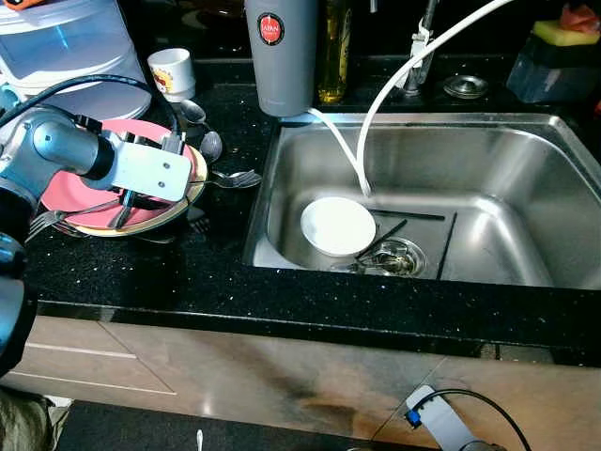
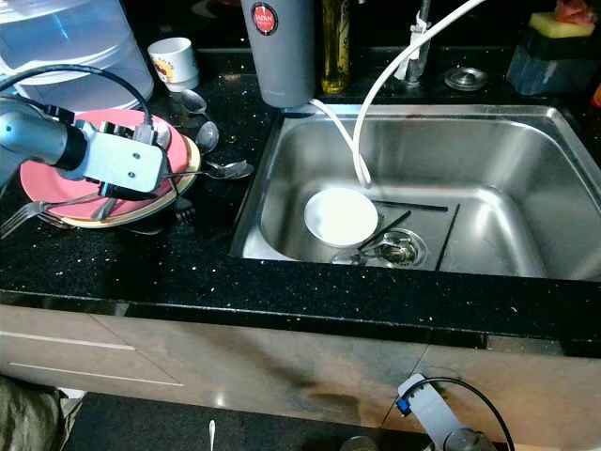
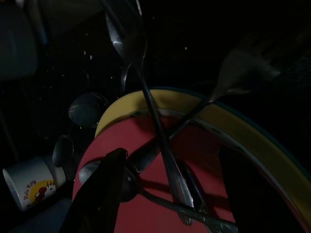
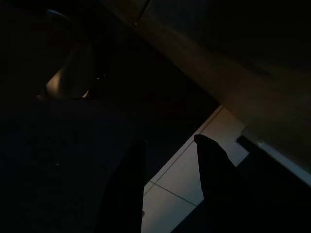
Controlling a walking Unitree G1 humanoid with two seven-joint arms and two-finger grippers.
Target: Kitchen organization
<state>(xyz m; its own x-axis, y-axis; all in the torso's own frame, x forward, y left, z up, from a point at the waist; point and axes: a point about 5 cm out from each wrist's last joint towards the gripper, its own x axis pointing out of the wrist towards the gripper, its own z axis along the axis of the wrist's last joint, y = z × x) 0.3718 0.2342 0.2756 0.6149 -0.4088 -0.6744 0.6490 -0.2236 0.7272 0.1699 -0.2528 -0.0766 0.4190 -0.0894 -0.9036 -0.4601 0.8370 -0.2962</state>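
Observation:
The metal spoon's handle (image 3: 163,202) rests across the top of the fork handles (image 3: 182,206), so only the spoon will come free when I lift it.
A pink plate (image 1: 70,188) lies on a yellow plate (image 1: 192,193) on the black counter left of the sink. Several forks and spoons (image 3: 165,160) lie crossed on the pink plate. My left gripper (image 1: 125,209) reaches down onto this plate under its white wrist block. In the left wrist view its fingers (image 3: 104,191) stand open on either side of the crossed cutlery handles, holding nothing. A white bowl (image 1: 336,225) sits in the steel sink (image 1: 488,141) beside the drain. My right gripper (image 4: 167,141) hangs open below the counter, over the floor tiles.
More spoons (image 1: 205,136) and a small white cup (image 1: 172,72) lie behind the plates. A grey canister (image 1: 280,52), an oil bottle (image 1: 333,47) and a white hose (image 1: 376,103) stand at the sink's back edge. Black chopsticks (image 1: 413,218) lie in the sink.

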